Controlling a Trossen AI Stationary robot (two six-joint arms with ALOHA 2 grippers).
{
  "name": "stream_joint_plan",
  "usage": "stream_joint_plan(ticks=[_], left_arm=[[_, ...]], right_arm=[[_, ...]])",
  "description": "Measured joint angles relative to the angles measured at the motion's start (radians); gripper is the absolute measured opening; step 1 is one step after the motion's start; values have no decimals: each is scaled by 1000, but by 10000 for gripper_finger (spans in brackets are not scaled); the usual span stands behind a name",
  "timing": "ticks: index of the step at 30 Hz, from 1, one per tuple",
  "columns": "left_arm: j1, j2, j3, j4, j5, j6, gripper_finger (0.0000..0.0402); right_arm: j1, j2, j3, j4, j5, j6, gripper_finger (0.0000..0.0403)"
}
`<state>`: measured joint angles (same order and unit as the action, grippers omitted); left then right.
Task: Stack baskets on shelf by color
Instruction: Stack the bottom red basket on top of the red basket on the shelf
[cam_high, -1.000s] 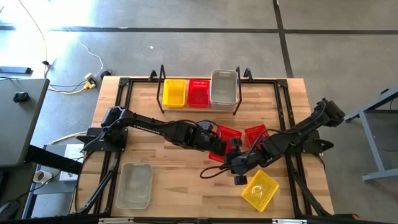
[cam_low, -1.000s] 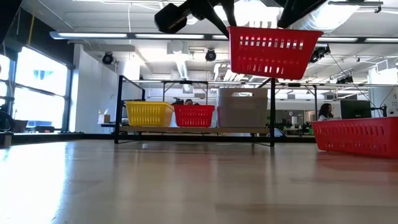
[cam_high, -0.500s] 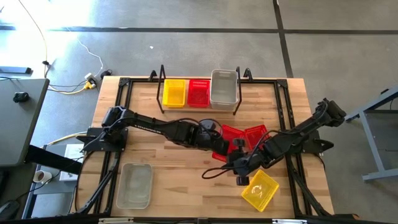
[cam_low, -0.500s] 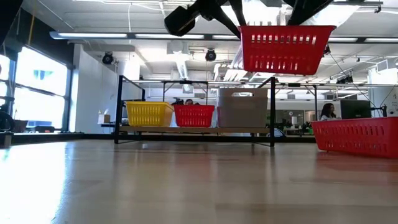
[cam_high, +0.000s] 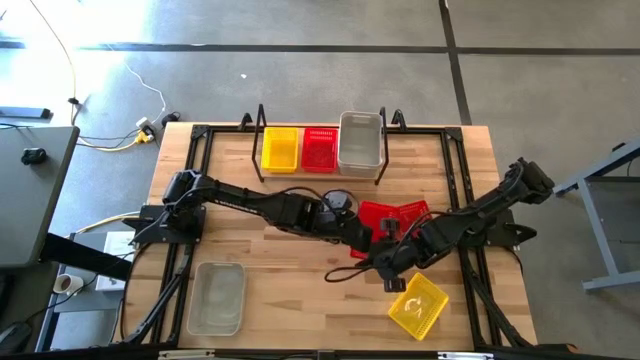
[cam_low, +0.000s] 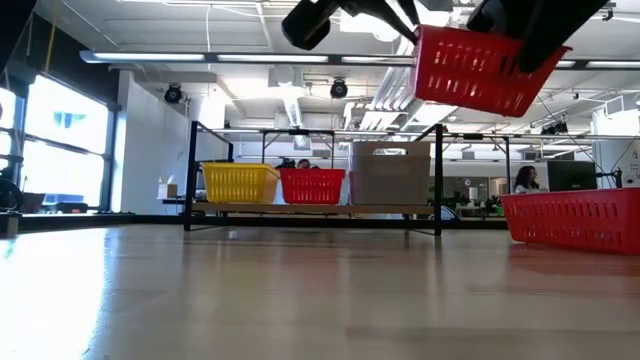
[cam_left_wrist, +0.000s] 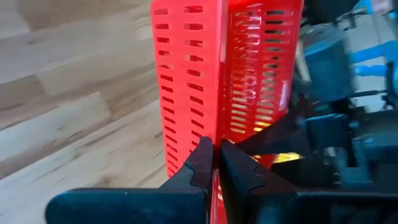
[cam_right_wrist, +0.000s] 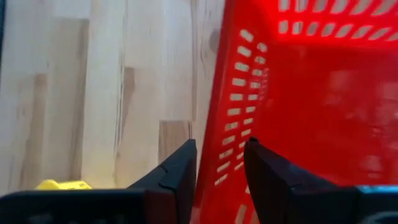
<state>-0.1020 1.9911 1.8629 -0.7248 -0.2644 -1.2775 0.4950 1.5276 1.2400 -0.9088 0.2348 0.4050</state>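
Only the robot's left gripper is pinching the raised red basket (cam_left_wrist: 216, 102), and the right gripper's fingers are still open around its side, so the right gripper should close before the left gripper opens and moves away.
A red basket (cam_low: 470, 68) is held in the air by my left gripper, tilted with its right end lower; from above it (cam_high: 375, 214) sits mid-table. My left gripper (cam_left_wrist: 216, 148) is shut on one of its walls, my right gripper (cam_right_wrist: 221, 152) is still open around another. A second red basket (cam_high: 413, 212) rests on the table beside it. The black wire shelf (cam_high: 262, 140) at the far edge carries a yellow basket (cam_high: 280, 148), a red basket (cam_high: 320, 148) and a grey basket (cam_high: 360, 142). A yellow basket (cam_high: 418, 305) and a grey basket (cam_high: 215, 298) lie near the front edge. My left gripper pinches a slotted side wall (cam_left_wrist: 208, 134) of the red basket between its two fingers. The basket is lifted clear of the table and tilted. My right gripper has a slotted wall (cam_right_wrist: 233, 134) of the same basket between its fingers, one finger inside (cam_right_wrist: 267, 171) and one outside (cam_right_wrist: 177, 171).
The arms' black tubular frames run along the table's left and right sides (cam_high: 190, 240). Bare wood lies between the shelf and the arms and at the near middle of the table. A cable (cam_high: 345, 278) loops in the air from my right arm.
The held red basket has shifted toward the table's right and a little toward the shelf, carried by my left gripper. It hung level before; now its right end has dropped and it is tilted.
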Motion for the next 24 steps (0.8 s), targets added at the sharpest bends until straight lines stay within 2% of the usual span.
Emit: stream_joint_plan(ticks=[2, 5, 7, 12, 20, 24], left_arm=[[2, 0, 0, 13, 0, 15, 3], [8, 0, 0, 14, 11, 29, 3], [11, 0, -1, 10, 14, 28, 6], [11, 1, -2, 11, 7, 37, 29], [12, 1, -2, 17, 32, 36, 94], [31, 1, -2, 17, 84, 70, 124]], right_arm=[[0, 0, 0, -9, 6, 10, 97], [1, 0, 0, -13, 20, 17, 36], [5, -2, 0, -11, 34, 16, 12], [5, -2, 0, -12, 47, 21, 8], [5, -2, 0, -12, 41, 9, 1], [5, -2, 0, -15, 38, 13, 1]])
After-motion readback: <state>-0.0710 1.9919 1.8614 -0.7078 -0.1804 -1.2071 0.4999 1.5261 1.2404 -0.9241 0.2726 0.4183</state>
